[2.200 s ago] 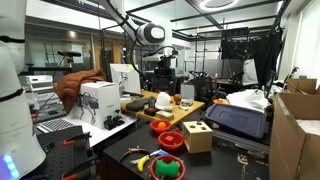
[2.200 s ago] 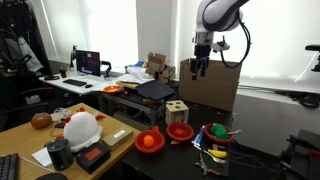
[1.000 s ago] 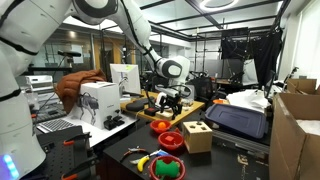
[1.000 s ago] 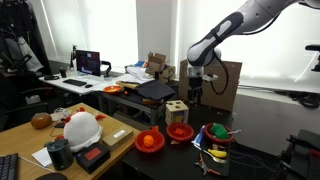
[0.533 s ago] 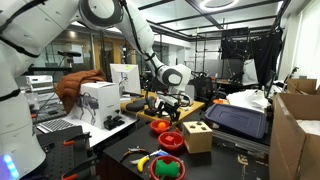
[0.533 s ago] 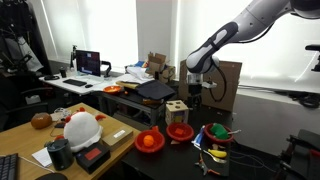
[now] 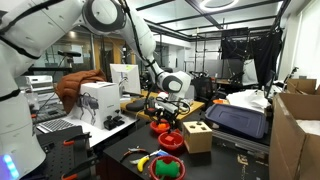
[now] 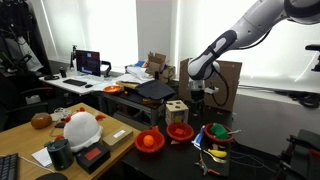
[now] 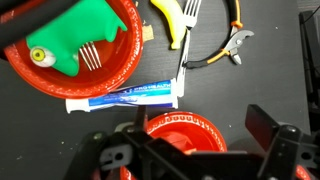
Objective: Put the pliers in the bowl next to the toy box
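Observation:
I should go back to the pliers (image 9: 226, 49) beyond the toothpaste tube and come down over them first, because my open gripper hangs empty above the red bowl (image 9: 187, 133).
The pliers (image 9: 225, 45), with black and yellow handles, lie on the dark table at the top right of the wrist view. My gripper (image 9: 198, 135) is open and empty. It hangs above a red bowl (image 9: 180, 128) with a red block in it, well short of the pliers. In both exterior views the gripper (image 7: 166, 110) (image 8: 197, 98) hovers low over the table beside the light-wood toy box (image 7: 197, 135) (image 8: 177, 110). The red bowl (image 7: 172, 140) (image 8: 180, 131) stands beside that box.
A larger red bowl (image 9: 70, 50) holds a green toy and a fork. A toothpaste tube (image 9: 125, 97) lies between the bowls, and a toy banana (image 9: 168, 20) lies beside the pliers. Another bowl holds an orange (image 8: 149, 141). Cardboard cartons (image 7: 295, 135) and a black case (image 7: 238, 120) stand nearby.
The arm has come down from high above the table to just over the toy box and red bowl. The gripper stays open and empty.

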`<state>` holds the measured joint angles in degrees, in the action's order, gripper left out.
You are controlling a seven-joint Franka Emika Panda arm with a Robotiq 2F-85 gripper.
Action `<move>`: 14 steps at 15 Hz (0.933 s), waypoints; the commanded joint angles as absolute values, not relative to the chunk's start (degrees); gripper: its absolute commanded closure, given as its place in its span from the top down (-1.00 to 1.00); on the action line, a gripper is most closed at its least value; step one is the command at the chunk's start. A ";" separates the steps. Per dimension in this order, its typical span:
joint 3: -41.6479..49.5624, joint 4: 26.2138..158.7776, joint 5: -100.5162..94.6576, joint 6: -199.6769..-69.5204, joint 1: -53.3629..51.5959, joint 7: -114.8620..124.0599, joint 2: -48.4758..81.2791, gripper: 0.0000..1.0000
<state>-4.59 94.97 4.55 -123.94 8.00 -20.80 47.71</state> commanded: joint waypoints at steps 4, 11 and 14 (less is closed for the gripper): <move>-2.05 97.89 1.91 -128.45 4.34 -13.32 45.05 1.00; -2.38 95.77 1.93 -129.22 3.26 -9.19 45.46 1.00; -2.20 96.33 1.93 -129.25 3.30 -8.96 44.95 1.00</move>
